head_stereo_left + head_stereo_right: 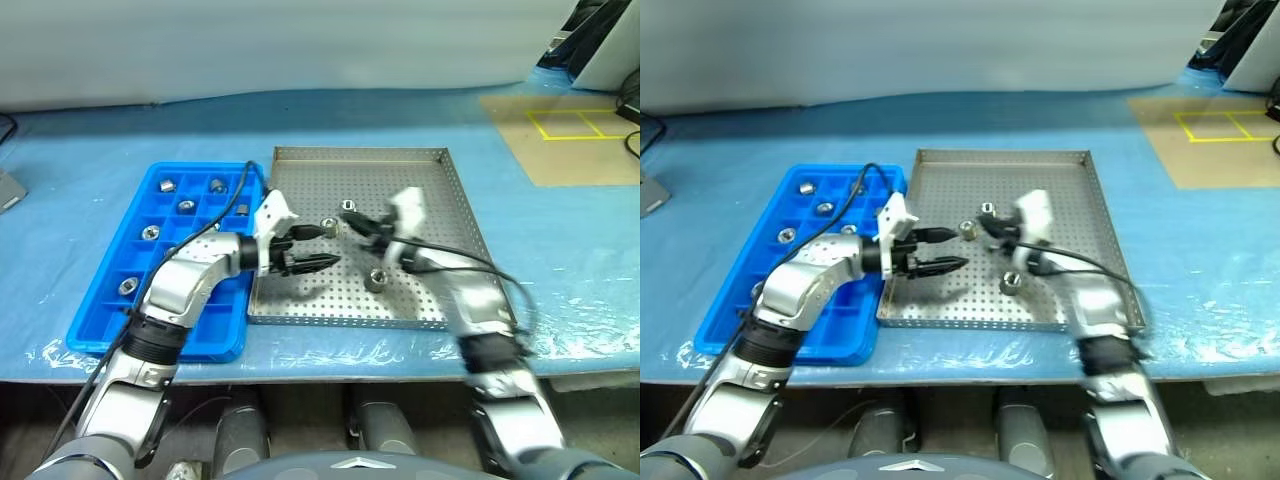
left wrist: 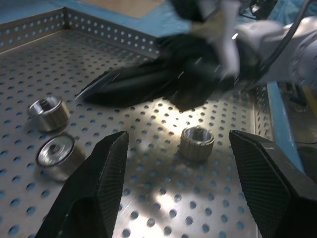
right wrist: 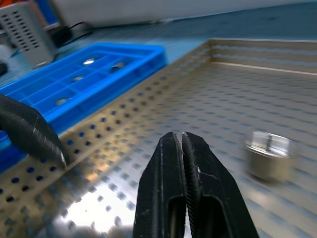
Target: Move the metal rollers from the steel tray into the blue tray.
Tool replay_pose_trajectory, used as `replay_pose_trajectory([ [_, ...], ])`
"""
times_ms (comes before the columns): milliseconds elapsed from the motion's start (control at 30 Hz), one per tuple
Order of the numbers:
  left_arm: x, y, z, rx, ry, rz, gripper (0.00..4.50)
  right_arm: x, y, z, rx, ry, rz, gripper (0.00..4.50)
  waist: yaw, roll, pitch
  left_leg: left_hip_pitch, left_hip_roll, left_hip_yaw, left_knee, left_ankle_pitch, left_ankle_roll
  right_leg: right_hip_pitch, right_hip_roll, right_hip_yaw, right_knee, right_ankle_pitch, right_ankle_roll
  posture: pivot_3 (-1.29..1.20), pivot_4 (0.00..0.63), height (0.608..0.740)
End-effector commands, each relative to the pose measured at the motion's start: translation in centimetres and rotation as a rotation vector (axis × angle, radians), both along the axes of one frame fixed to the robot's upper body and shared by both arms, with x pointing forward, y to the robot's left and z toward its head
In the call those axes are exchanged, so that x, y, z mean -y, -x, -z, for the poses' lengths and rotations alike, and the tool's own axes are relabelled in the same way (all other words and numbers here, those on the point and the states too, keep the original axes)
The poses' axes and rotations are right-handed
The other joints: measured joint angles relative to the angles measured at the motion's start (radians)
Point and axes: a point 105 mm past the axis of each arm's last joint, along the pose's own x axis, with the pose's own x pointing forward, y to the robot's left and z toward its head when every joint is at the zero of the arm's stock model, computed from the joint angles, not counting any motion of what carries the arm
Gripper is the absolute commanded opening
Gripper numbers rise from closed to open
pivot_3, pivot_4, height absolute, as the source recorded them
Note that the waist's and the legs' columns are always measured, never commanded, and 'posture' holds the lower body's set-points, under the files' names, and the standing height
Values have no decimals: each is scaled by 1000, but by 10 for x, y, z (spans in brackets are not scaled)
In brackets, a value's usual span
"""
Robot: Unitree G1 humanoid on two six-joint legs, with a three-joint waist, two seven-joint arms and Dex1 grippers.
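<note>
My right gripper's closed fingers crowd the upper rollers [image 1: 329,227]. My left gripper should wait while my right gripper moves back to the near roller [image 1: 376,281].
The steel tray [image 1: 440,200] lies in the middle of the table, with the blue tray [image 1: 110,300] against its left side. Three metal rollers lie loose on the perforated floor: one [image 1: 329,224], one [image 1: 348,207] and one [image 1: 376,279]. Several more rollers [image 1: 186,205] sit in the blue tray's compartments. My left gripper [image 1: 312,248] reaches in over the steel tray's left part, open and empty, with a roller [image 2: 197,141] lying beyond its fingertips. My right gripper [image 3: 181,136] is shut on nothing, its tips near the two upper rollers, and one roller [image 3: 270,153] lies beside it.
A blue sheet covers the table [image 1: 560,270]. A brown board with yellow tape marks [image 1: 570,130] lies at the back right. A cable [image 1: 480,265] runs along my right arm over the steel tray.
</note>
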Motion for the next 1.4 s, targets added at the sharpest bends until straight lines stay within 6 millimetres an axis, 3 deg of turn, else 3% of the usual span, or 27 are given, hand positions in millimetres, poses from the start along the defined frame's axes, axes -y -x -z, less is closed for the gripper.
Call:
replay_pose_trajectory([
  [33, 2, -3, -18, 20, 6, -27, 3423, 11, -14, -24, 98, 13, 44, 1359, 17, 0, 0, 0, 0, 0, 0, 0, 0, 0, 0, -1, 0, -1, 0, -266, 150, 740],
  [133, 5, -4, -24, 17, 10, -28, 3423, 5, -17, -36, 118, -11, 23, 2323, 18, 0, 0, -3, 0, 0, 2, 0, 0, 0, 0, 0, -2, -1, 0, -261, 150, 740],
  [367, -50, -1, -18, 8, 1, -61, 3423, 9, -13, -57, 160, -121, 43, 4486, 5, 0, 0, 0, 1, 1, -2, -1, 1, 0, 3, 0, -3, -1, 0, -256, 150, 740],
  [467, -52, 1, -15, 9, 0, -57, 3423, 16, -17, -60, 181, -119, 87, 4486, 13, 0, 0, 0, 1, 1, -3, 0, 0, 0, 2, 0, -2, -1, -1, -264, 150, 740],
  [567, -42, 3, -16, 18, -2, -45, 3423, 23, -17, -47, 135, -61, 86, 4486, 20, 0, 0, 0, 0, 1, 0, -1, 1, 2, 0, 0, -2, -1, 0, -266, 150, 740],
  [867, 11, -1, -31, 25, 3, -40, 3423, 50, 44, -24, -3, 87, -202, 4486, 38, 0, 0, 1, -1, 1, 1, -2, 3, 4, 0, 1, -3, -1, 0, -262, 150, 740],
  [1000, 21, -8, -38, 18, 11, -52, 3423, 78, 52, -19, -35, 178, -199, 4486, 34, 0, 0, 4, 0, 1, 1, -2, 3, 5, 1, 2, -3, -1, 0, -259, 150, 740],
  [1133, 24, -17, -36, 8, 11, -61, 3423, 92, 50, -8, -90, 208, -179, 4486, 34, 0, 0, 6, 0, 1, 1, -2, 3, 7, 1, 2, -3, -1, 0, -259, 150, 740],
  [1267, 27, -24, -39, 10, 17, -66, 3423, 84, 63, 22, -157, 299, -255, 4486, 38, 0, 0, 5, 0, 1, 2, -2, 4, 7, 1, 1, -4, -1, 0, -250, 150, 740],
  [1400, 27, -25, -45, 18, 13, -69, 3423, 70, 75, 11, -166, 290, -314, 4486, 39, 0, 0, 1, 0, 1, 1, -3, 6, 5, 0, 0, -6, -1, 0, -242, 150, 740],
])
